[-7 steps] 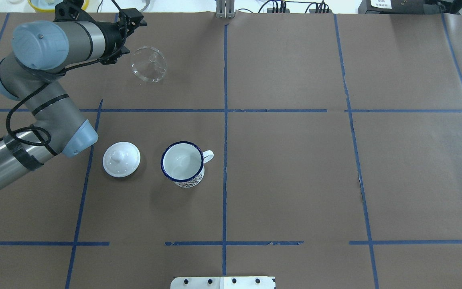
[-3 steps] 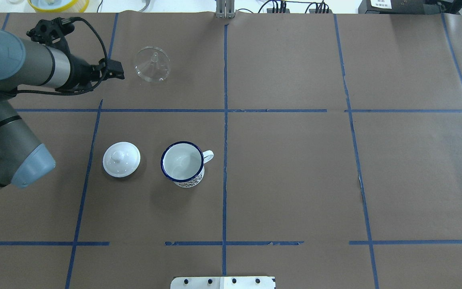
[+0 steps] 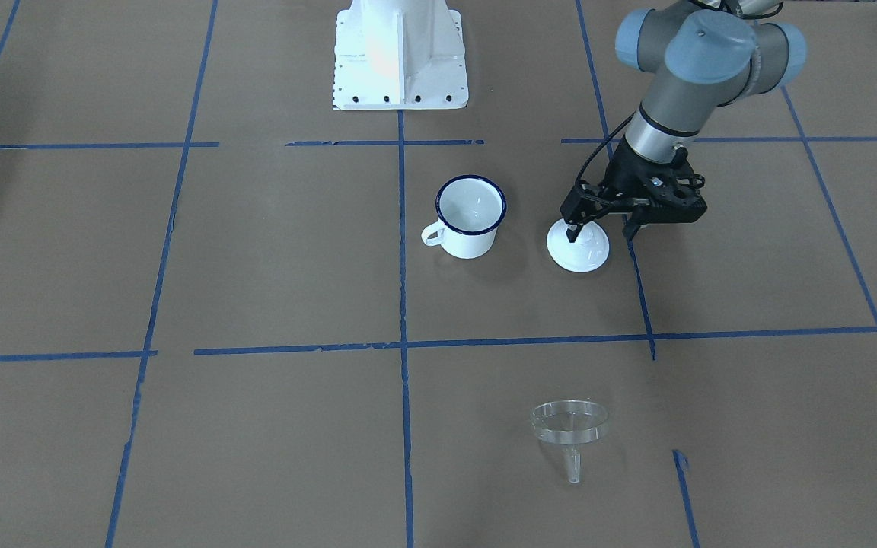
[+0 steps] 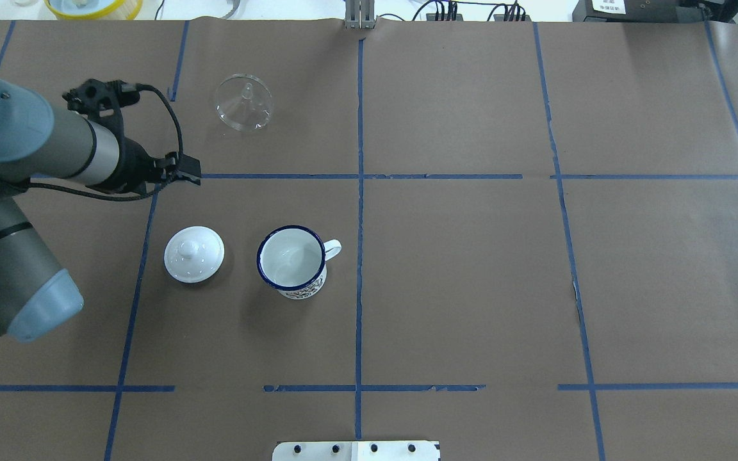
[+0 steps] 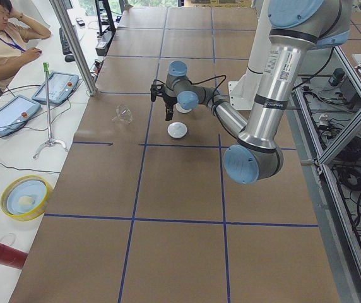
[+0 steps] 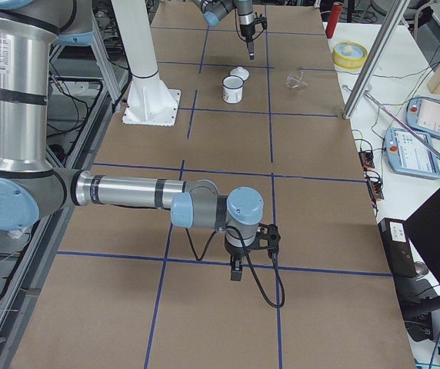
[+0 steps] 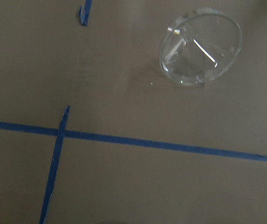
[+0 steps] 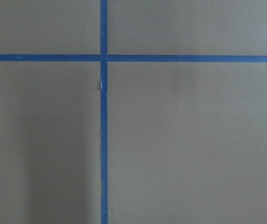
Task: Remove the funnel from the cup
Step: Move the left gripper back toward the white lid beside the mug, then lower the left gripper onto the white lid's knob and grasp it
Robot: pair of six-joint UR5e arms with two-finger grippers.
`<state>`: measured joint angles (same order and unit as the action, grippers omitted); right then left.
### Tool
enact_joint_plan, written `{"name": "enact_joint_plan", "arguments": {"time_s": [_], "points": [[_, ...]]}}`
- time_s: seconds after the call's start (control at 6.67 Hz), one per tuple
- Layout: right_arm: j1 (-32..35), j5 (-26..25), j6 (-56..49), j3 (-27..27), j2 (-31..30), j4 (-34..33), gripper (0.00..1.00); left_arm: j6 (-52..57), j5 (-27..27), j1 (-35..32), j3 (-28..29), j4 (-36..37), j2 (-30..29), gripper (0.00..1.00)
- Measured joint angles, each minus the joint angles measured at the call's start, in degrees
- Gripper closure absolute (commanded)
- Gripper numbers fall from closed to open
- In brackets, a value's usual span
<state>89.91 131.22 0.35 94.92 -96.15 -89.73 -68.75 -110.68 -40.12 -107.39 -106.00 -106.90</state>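
Note:
The white lid [image 3: 578, 248] looks roughly as wide as the mug's opening [image 3: 471, 205], so I expect it to cover that opening completely when the robot lowers it there.
The clear funnel [image 4: 244, 105] lies tipped on its side on the brown table, spout pointing away from the robot, far from the cup; it also shows in the front view [image 3: 569, 426] and the left wrist view [image 7: 201, 46]. The white mug with a dark blue rim [image 4: 291, 259] stands upright and empty [image 3: 470, 217]. My left gripper [image 4: 177, 171] hangs open and empty above the table between funnel and lid [image 3: 600, 232]. My right gripper [image 6: 237, 270] shows only in the exterior right view, far from both; I cannot tell its state.
A round white lid with a knob [image 4: 194, 253] lies left of the mug. Blue tape lines grid the brown table cover. The white robot base plate [image 3: 400, 57] sits at the near table edge. A yellow bowl [image 5: 24, 196] and operator gear lie beyond the far edge.
The left arm has drawn back from beside the funnel toward the robot. The funnel stays lying on the table, only slightly shifted. Mug and lid have not moved.

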Motion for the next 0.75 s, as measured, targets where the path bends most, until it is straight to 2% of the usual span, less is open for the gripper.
{"name": "enact_joint_plan", "arguments": {"time_s": [0.3, 0.75], "points": [[0.0, 0.0, 0.0, 0.0, 0.0, 0.0, 0.0, -0.1, 0.1, 3.98, 1.74, 0.96, 0.15, 0.0], [0.0, 0.0, 0.0, 0.0, 0.0, 0.0, 0.0, 0.3, 0.25, 5.36, 3.28, 1.08, 0.54, 0.01]]}}
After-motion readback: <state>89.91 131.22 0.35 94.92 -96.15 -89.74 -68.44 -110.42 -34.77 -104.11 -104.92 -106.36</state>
